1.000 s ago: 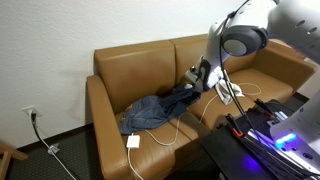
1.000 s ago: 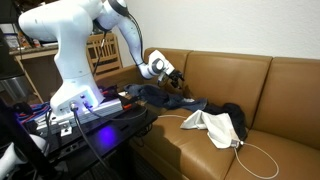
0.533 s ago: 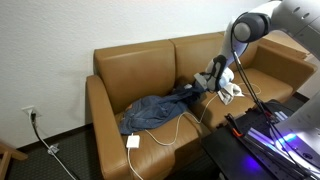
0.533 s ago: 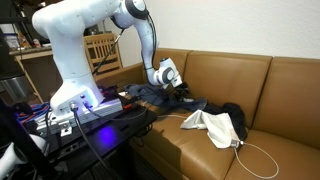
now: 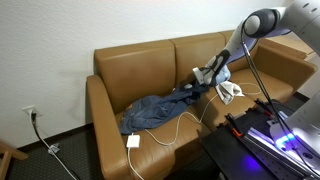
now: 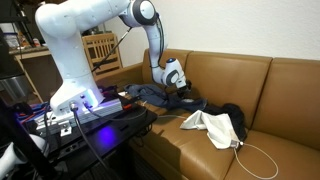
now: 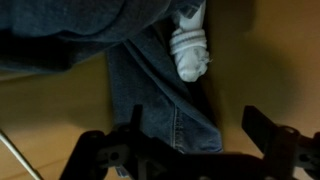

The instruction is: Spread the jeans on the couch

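I should lift clear and lower over the bunched fold (image 7: 75,42), because the flat hem (image 7: 203,138) is under my gripper while rumpled denim lies bunched across the leg.
The jeans (image 5: 155,109) lie rumpled on the end seat of the tan leather couch (image 5: 130,68), one leg reaching toward the middle seat. In both exterior views my gripper (image 5: 205,76) (image 6: 182,86) hangs low over that leg's end. The wrist view shows the blue denim leg (image 7: 150,90) and its hem running down between the open fingers, with bare couch leather (image 7: 255,60) on the right. My gripper (image 7: 198,128) is open and holds nothing.
A white cloth (image 5: 229,90) (image 6: 210,124) and a dark item (image 6: 233,112) lie on the middle seat. A white cable with a square plug block (image 5: 133,141) trails across the seat front. A white bundle (image 7: 190,52) lies by the denim. A dark stand (image 5: 255,135) crowds the couch front.
The arm has stretched out and carried the gripper lower and closer to the jeans' leg end. The jaws stayed open. The jeans have not moved.
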Robot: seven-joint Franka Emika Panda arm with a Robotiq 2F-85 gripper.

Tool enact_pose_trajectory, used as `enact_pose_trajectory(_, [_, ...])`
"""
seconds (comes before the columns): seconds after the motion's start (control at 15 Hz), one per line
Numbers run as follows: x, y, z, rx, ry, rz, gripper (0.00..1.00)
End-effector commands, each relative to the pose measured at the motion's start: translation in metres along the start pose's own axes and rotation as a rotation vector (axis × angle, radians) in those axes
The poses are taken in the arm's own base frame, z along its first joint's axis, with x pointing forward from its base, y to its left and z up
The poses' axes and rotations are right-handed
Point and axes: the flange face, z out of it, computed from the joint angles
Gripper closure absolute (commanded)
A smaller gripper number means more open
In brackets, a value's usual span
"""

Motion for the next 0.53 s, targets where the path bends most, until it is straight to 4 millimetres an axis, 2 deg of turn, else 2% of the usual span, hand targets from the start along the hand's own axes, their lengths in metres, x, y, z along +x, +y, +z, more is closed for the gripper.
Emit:
enact_pose_trajectory(0.0, [0.031,0.030,0.035,0.021,-0.114,0.153,0.00])
enact_pose_trajectory(0.13, [0.042,0.047,0.049,0.017,-0.185,0.214,0.00])
enact_pose_trajectory(0.27, [0.046,0.050,0.045,-0.009,-0.275,0.244,0.00])
enact_pose_trajectory(0.33, [0.038,0.058,0.045,-0.016,-0.213,0.201,0.00])
enact_pose_trajectory(0.47, [0.046,0.058,0.044,-0.013,-0.256,0.241,0.00])
